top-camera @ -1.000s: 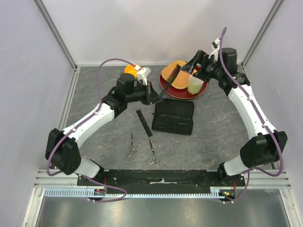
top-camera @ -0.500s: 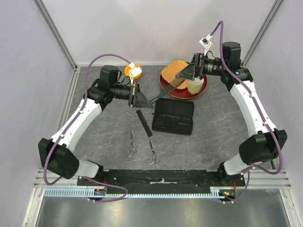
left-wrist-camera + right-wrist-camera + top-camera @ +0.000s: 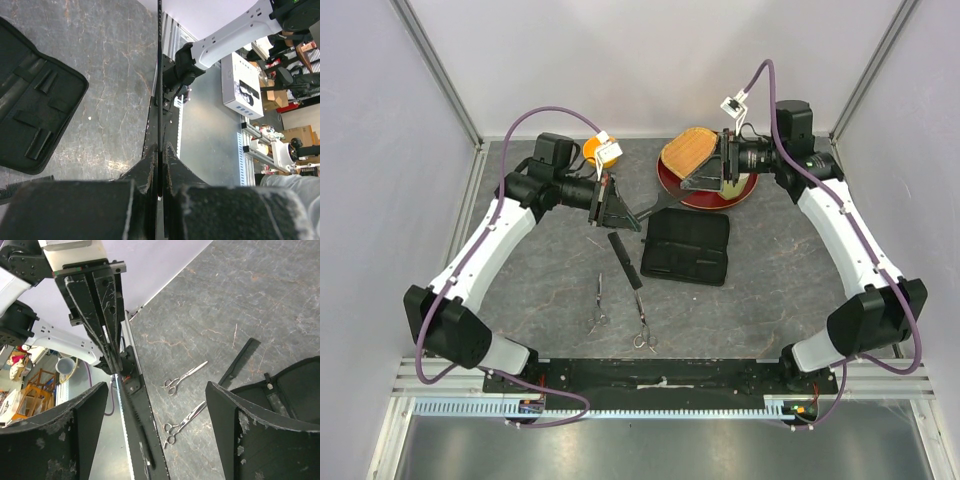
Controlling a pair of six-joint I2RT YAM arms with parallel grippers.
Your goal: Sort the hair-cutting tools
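Note:
The robot's left gripper is holding the long comb's handle (image 3: 644, 213), which should go into the case first, so the left gripper should pass the comb to the right gripper and hold the case (image 3: 651, 229) steady.
My left gripper (image 3: 611, 206) (image 3: 160, 147) is shut on one end of the long black comb (image 3: 655, 208) (image 3: 159, 75), which it holds off the table, pointing right. The right gripper (image 3: 702, 176) (image 3: 156, 385) is open at the comb's far end. In the right wrist view the toothed comb (image 3: 137, 440) runs between the spread fingers without touching either. On the table lie the shorter black comb (image 3: 625, 258) (image 3: 240, 360) and two silver scissors (image 3: 598, 305) (image 3: 642, 326) (image 3: 183, 377) (image 3: 182, 422).
The black zip case (image 3: 686, 247) (image 3: 35, 115) lies open in the table's middle, right of the short comb. Behind it stands a red plate (image 3: 672, 191) with a wooden board (image 3: 688, 152) on it. An orange object (image 3: 590, 148) sits behind the left arm.
The left gripper has drawn back to the left with the long comb. The right gripper has swung left and down from above the plate to the comb's free end, its jaws narrowing slightly.

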